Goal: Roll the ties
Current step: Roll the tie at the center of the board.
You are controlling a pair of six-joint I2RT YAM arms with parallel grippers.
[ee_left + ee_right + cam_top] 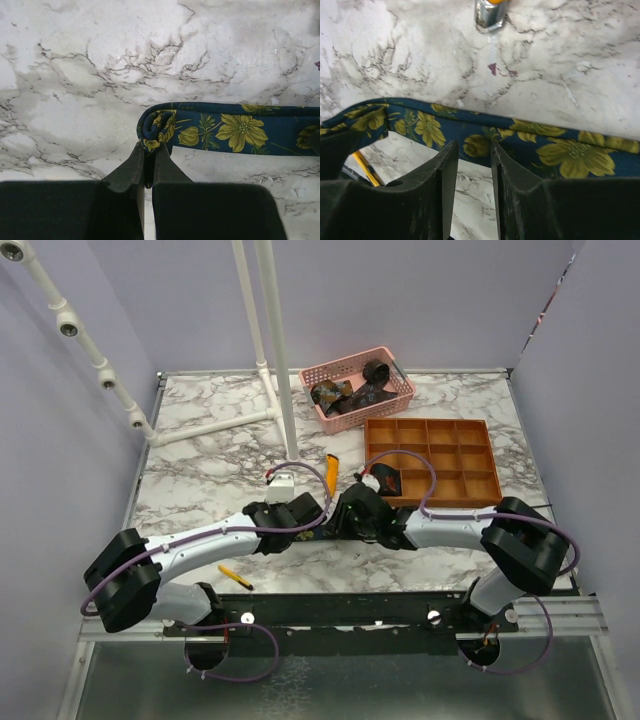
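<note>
Next, I let the curl go and hold the fold down with my right gripper first, because my left gripper squeezes the curl crooked past the tie's near edge.
A navy tie with yellow flowers lies stretched across the marble table. Its left end is folded into a small curl, and my left gripper is shut on that curl. In the right wrist view the same tie runs across just beyond the tips of my right gripper, which is open with marble showing between its fingers. From above, both grippers meet at the table's middle and hide most of the tie. More ties lie heaped in a pink basket. One dark coil sits in the orange tray.
An orange-yellow utility knife lies just behind the grippers, and its metal tip shows at the top of the right wrist view. A yellow pen lies near the front edge. A white pipe stand rises at the back left.
</note>
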